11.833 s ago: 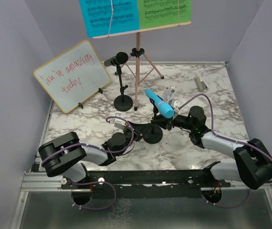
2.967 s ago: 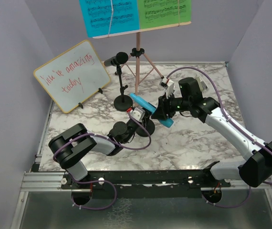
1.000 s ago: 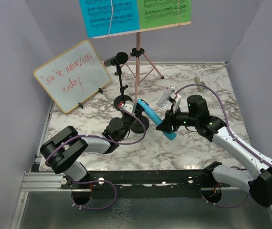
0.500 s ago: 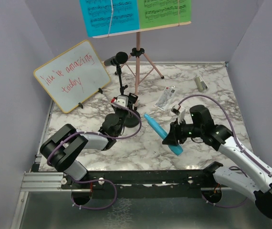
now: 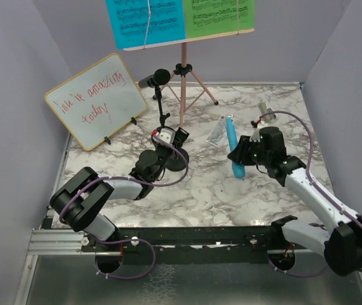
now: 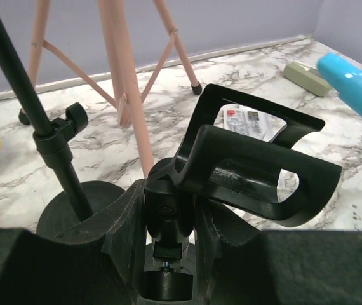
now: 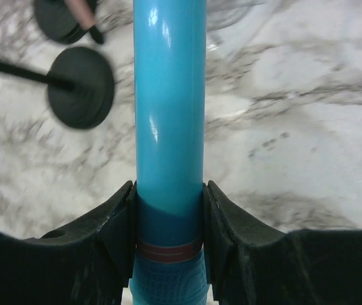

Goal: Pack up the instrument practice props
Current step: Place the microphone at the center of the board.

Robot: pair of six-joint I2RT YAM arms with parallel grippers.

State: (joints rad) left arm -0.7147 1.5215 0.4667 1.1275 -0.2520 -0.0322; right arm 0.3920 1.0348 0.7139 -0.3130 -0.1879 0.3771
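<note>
The robot's right gripper is full with the blue microphone (image 5: 232, 135), so the robot should put the microphone down next to the printed packet before the right gripper takes over the empty mic holder (image 5: 178, 161).
My left gripper (image 5: 172, 140) (image 6: 168, 206) is shut on the swivel joint of a black round-based mic holder (image 5: 176, 162) (image 6: 257, 166), whose clip is empty. My right gripper (image 5: 241, 152) (image 7: 168, 235) is shut on the blue microphone (image 5: 234, 147) (image 7: 168, 121) near its mesh head and holds it above the table, right of centre. The black microphone (image 5: 155, 79) sits in the second mic holder (image 6: 16, 89) just behind my left gripper. The pink tripod music holder (image 5: 182, 95) stands at the back with blue music sheets (image 5: 146, 22) and green music sheets (image 5: 219, 14) on it.
A yellow-framed whiteboard (image 5: 95, 101) leans at the back left. A small grey-green block (image 5: 267, 113) lies at the back right, and a small printed packet (image 5: 218, 132) lies beside the blue microphone. Purple walls close in three sides.
My right arm has swung the blue microphone from the mic holder at the centre out to the right, turning it to point away. My left gripper, with the mic holder, has moved to the left.
</note>
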